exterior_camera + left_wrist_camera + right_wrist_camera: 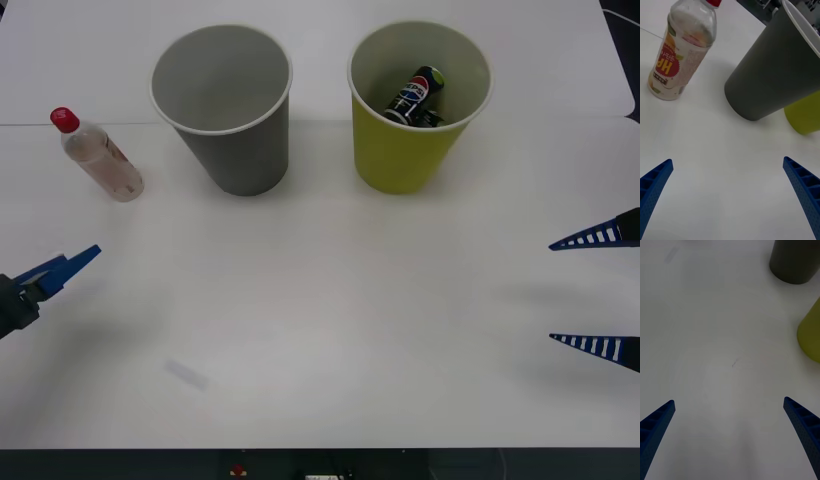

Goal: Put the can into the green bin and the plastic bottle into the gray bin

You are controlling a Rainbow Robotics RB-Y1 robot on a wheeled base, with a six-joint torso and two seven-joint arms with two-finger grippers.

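Observation:
I expect the plastic bottle (103,160) to lean with its cap up against the inside of the gray bin (222,82) when I drop it in, because the gray bin is deep and much wider.
The can (418,94) lies tilted inside the green bin (400,152) at the back right. To its left stands the gray bin (245,155), with nothing visible in it. The plastic bottle (98,155) stands upright on the table left of the gray bin, red cap on top. My left gripper (70,268) hovers open near the table's left edge, in front of the bottle and apart from it. In the left wrist view the bottle (681,52), gray bin (771,71) and green bin (805,116) lie beyond the open left gripper (727,161). My right gripper (590,292) is open at the right edge, holding nothing.
The white table (330,300) stretches bare between the bins and the front edge. A faint grey smudge (187,374) marks it at the front left. The right wrist view shows the gray bin (793,262) and green bin (810,333) beyond the right gripper (729,401).

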